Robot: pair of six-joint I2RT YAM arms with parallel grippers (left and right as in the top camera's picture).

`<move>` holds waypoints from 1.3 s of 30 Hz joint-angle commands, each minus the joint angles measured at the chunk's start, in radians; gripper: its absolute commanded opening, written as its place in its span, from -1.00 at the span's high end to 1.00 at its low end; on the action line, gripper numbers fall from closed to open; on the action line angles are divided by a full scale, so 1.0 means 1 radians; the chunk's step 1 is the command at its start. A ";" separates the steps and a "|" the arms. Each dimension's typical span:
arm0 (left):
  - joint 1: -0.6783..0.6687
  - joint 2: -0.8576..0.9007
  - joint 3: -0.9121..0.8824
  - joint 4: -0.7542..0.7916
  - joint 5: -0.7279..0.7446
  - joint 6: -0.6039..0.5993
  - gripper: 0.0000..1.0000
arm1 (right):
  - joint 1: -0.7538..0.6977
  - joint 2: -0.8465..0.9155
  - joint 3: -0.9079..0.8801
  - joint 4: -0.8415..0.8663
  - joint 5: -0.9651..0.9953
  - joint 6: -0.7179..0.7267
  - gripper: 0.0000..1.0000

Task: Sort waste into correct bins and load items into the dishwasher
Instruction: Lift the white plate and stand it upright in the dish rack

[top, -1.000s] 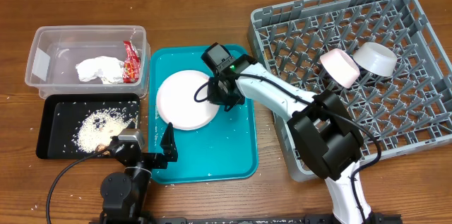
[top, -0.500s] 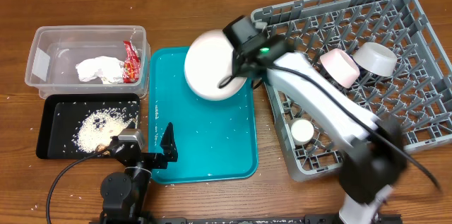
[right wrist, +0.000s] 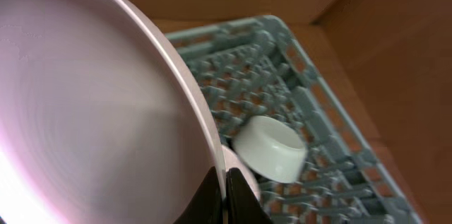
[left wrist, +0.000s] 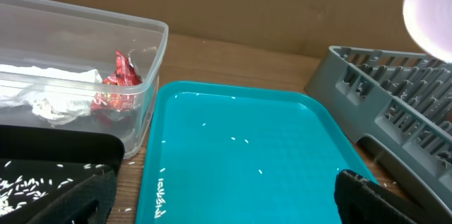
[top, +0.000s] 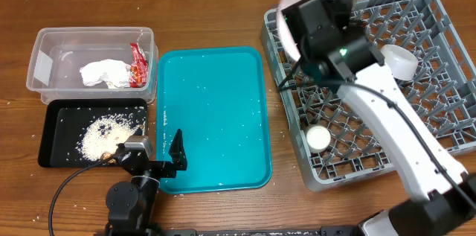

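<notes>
The plate (top: pixel 291 14) hangs on edge above the grey dish rack's wires (top: pixel 291 63), clear of the greyish-white bowl, so I should keep lowering my right gripper until the plate rests there.
My right gripper (right wrist: pixel 224 190) is shut on the rim of the pale pinkish-white plate (right wrist: pixel 92 118). It holds the plate (top: pixel 290 13) on edge above the far left part of the grey dish rack (top: pixel 416 128). A greyish-white bowl (right wrist: pixel 270 148) lies in the rack, and the tiny white cup (top: pixel 318 138) sits near the rack's front left. The pink bowl shows as a sliver behind the plate's rim. My left gripper (top: pixel 152 161) is open and empty at the teal tray's front left corner. The clear tub (top: pixel 48 50) holds the napkin (top: pixel 104 73) and red wrapper (top: pixel 137 65). The black tray (top: pixel 52 117) holds rice grains (top: pixel 104 133).
The teal tray (top: pixel 216 117) lies between the bins and the rack, with a few stray rice grains on it. Cardboard walls stand behind the table in the wrist views. No chopsticks show.
My right arm lifted the plate off the teal tray and carried it right and back, to above the rack's far left part. The left arm has not moved.
</notes>
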 commanded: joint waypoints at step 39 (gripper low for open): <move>0.005 -0.010 -0.004 0.003 0.014 0.005 -1.00 | 0.217 0.032 -0.011 0.075 0.055 -0.085 0.21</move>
